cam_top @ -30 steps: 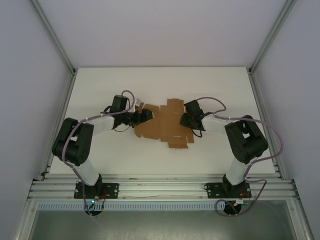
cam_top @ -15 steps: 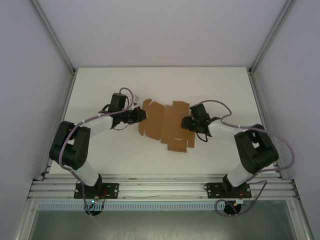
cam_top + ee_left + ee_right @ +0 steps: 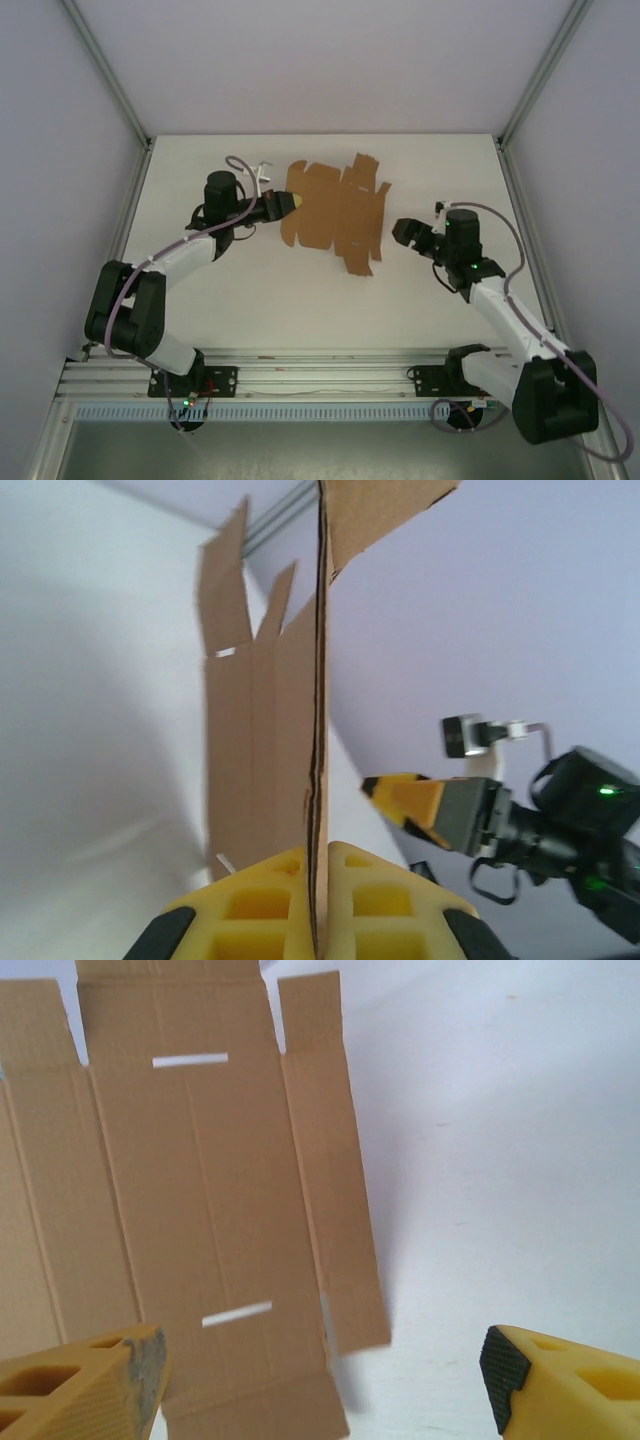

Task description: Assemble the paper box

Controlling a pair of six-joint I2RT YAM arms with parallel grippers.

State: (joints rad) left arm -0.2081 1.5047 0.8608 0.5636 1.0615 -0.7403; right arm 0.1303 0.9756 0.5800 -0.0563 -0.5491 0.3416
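I expect the narrow side flap point(image 3: 338, 1190) to hinge upright at a straight crease point(image 3: 301, 1175) when my right gripper lifts, because that crease joins the flap to the slotted panel.
The paper box is a flat brown die-cut sheet point(image 3: 335, 212) with flaps and two slots, held up above the middle of the white table. My left gripper point(image 3: 287, 203) is shut on the sheet's left edge. In the left wrist view the cardboard point(image 3: 265, 730) runs edge-on between the closed yellow fingers point(image 3: 260, 905). My right gripper point(image 3: 403, 231) stands open just right of the sheet and touches nothing. In the right wrist view the sheet point(image 3: 200, 1190) lies ahead and to the left, and the two yellow fingertips point(image 3: 560, 1385) are spread wide above the table.
White walls and aluminium posts point(image 3: 110, 80) close in the table point(image 3: 450, 170) on three sides. A metal rail point(image 3: 320, 375) carrying both arm bases runs along the near edge. Bare table lies right of and in front of the sheet.
The left gripper shut on the sheet's left edge and pulled it toward the far side of the table. The right gripper let go, opened wide and drew away to the right.
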